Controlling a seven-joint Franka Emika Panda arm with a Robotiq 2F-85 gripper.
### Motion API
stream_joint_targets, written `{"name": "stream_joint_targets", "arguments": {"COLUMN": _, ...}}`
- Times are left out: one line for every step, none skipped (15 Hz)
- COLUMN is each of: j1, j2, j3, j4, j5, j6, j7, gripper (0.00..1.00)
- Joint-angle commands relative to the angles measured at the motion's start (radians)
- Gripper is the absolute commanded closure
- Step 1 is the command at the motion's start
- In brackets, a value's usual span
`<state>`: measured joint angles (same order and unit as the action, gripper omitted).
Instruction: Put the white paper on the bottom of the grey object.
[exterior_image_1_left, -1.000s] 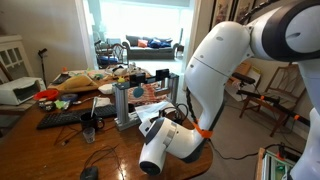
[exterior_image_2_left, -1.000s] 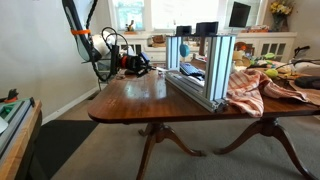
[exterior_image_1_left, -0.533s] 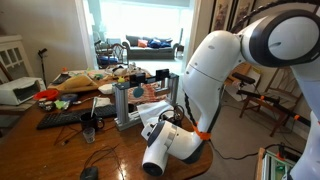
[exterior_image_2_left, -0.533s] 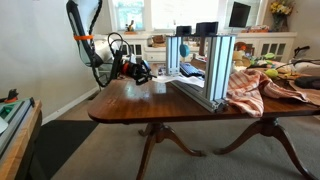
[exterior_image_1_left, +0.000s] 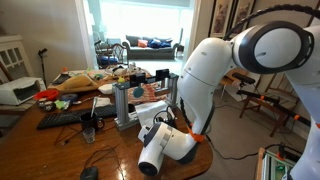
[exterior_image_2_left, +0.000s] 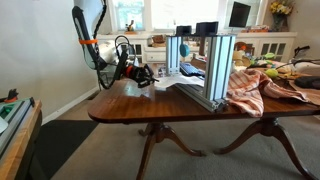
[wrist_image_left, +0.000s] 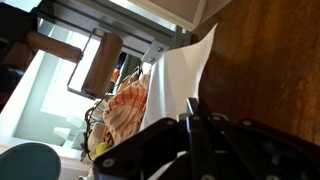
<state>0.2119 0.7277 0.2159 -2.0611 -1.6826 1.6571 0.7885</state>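
The white paper's far end (exterior_image_2_left: 174, 79) faces the grey rack's open bottom (exterior_image_2_left: 192, 85). My gripper should go on pushing the paper in and let go once it lies there.
The white paper (wrist_image_left: 176, 84) is pinched at its near edge between my gripper's fingers (wrist_image_left: 192, 116) and reaches out toward the grey rack (wrist_image_left: 128, 24). In an exterior view my gripper (exterior_image_2_left: 141, 74) hovers just above the wooden table, a little short of the open end of the grey rack (exterior_image_2_left: 204, 62), with the paper (exterior_image_2_left: 157, 83) hanging low in front of it. In an exterior view the rack (exterior_image_1_left: 123, 104) stands mid-table, and my arm hides most of the gripper; a bit of the paper (exterior_image_1_left: 150, 113) shows beside it.
A plaid cloth (exterior_image_2_left: 246, 90) lies beside the rack. A black keyboard (exterior_image_1_left: 62, 118) and a white printer-like machine (exterior_image_1_left: 15, 92) sit further along the table, with clutter behind. The table's edge (exterior_image_2_left: 120, 112) is close below the gripper. Chairs (exterior_image_1_left: 272, 100) stand off to the side.
My gripper has moved only slightly across the table, carrying the paper, and has dropped lower over the tabletop.
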Motion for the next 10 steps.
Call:
{"name": "stream_joint_targets", "arguments": {"j1": -0.021, "j2": 0.029, "j3": -0.018, "j4": 0.057, "j5": 0.014, "j6": 0.005, "j7": -0.039, "gripper": 1.0}}
{"name": "stream_joint_targets", "arguments": {"j1": -0.027, "j2": 0.03, "j3": -0.023, "j4": 0.064, "j5": 0.017, "j6": 0.007, "j7": -0.044, "gripper": 1.0}}
{"name": "stream_joint_targets", "arguments": {"j1": -0.036, "j2": 0.033, "j3": -0.029, "j4": 0.073, "j5": 0.019, "j6": 0.01, "j7": -0.053, "gripper": 1.0}}
{"name": "stream_joint_targets", "arguments": {"j1": -0.044, "j2": 0.033, "j3": -0.033, "j4": 0.08, "j5": 0.018, "j6": 0.016, "j7": -0.06, "gripper": 1.0}}
{"name": "stream_joint_targets", "arguments": {"j1": -0.048, "j2": 0.037, "j3": -0.037, "j4": 0.089, "j5": 0.017, "j6": 0.014, "j7": -0.066, "gripper": 1.0}}
{"name": "stream_joint_targets", "arguments": {"j1": -0.055, "j2": 0.04, "j3": -0.038, "j4": 0.097, "j5": 0.016, "j6": 0.019, "j7": -0.067, "gripper": 1.0}}
{"name": "stream_joint_targets", "arguments": {"j1": -0.057, "j2": 0.045, "j3": -0.041, "j4": 0.106, "j5": 0.014, "j6": 0.016, "j7": -0.067, "gripper": 1.0}}
{"name": "stream_joint_targets", "arguments": {"j1": -0.059, "j2": 0.051, "j3": -0.044, "j4": 0.117, "j5": 0.01, "j6": 0.015, "j7": -0.065, "gripper": 1.0}}
{"name": "stream_joint_targets", "arguments": {"j1": -0.062, "j2": 0.057, "j3": -0.045, "j4": 0.126, "j5": 0.013, "j6": 0.016, "j7": -0.065, "gripper": 1.0}}
{"name": "stream_joint_targets", "arguments": {"j1": -0.062, "j2": 0.063, "j3": -0.047, "j4": 0.137, "j5": 0.009, "j6": 0.016, "j7": -0.063, "gripper": 1.0}}
